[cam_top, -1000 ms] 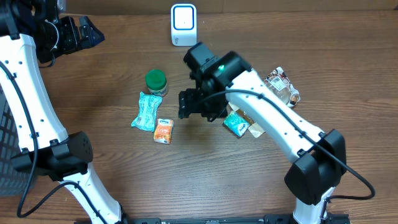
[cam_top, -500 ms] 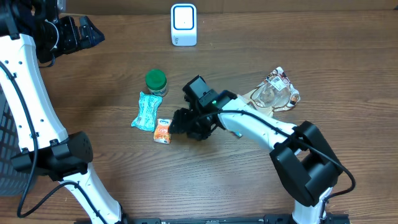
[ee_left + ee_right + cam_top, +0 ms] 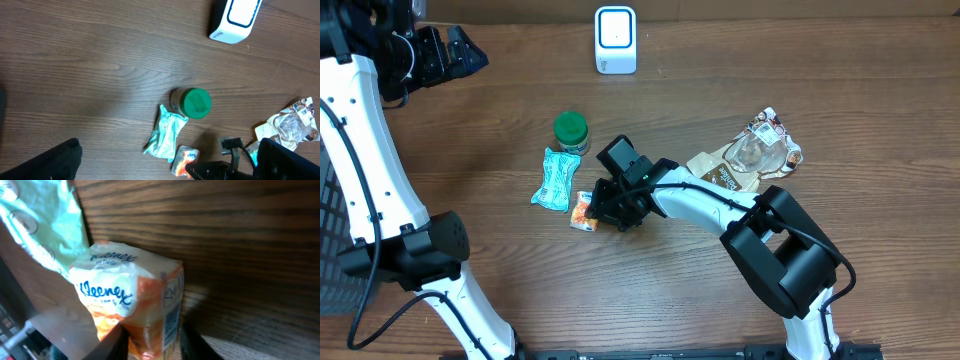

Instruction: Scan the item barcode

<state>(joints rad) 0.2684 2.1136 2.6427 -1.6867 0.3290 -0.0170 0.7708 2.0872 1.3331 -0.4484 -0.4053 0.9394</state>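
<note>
The tissue pack's logo faces up and its barcode side (image 3: 171,316) stands upright, so my right gripper should roll the pack (image 3: 583,213) over and retake the pack's end before scanning.
The item is an orange and white Kleenex tissue pack (image 3: 583,211) lying on the wooden table (image 3: 500,270), left of centre. In the right wrist view the pack (image 3: 135,305) fills the middle, its barcode side facing right. My right gripper (image 3: 605,205) is low over the table and shut on this pack, with one dark finger pressed against each side (image 3: 150,345). The white scanner (image 3: 615,38) with a blue-ringed face stands at the far edge. High at the far left, my left gripper (image 3: 445,55) hangs open and holds nothing. Its view looks down on the pack (image 3: 184,159) and the scanner (image 3: 235,20).
A green-lidded jar (image 3: 571,131) and a teal packet (image 3: 556,178) sit just beyond and left of the pack. Crumpled wrappers (image 3: 765,150) and a brown packet (image 3: 720,172) lie to the right. A dark basket edge (image 3: 328,250) shows at the left border.
My right arm swung down and left from beside the brown packet to the tissue pack, and its jaws closed around it. The left arm stayed still.
</note>
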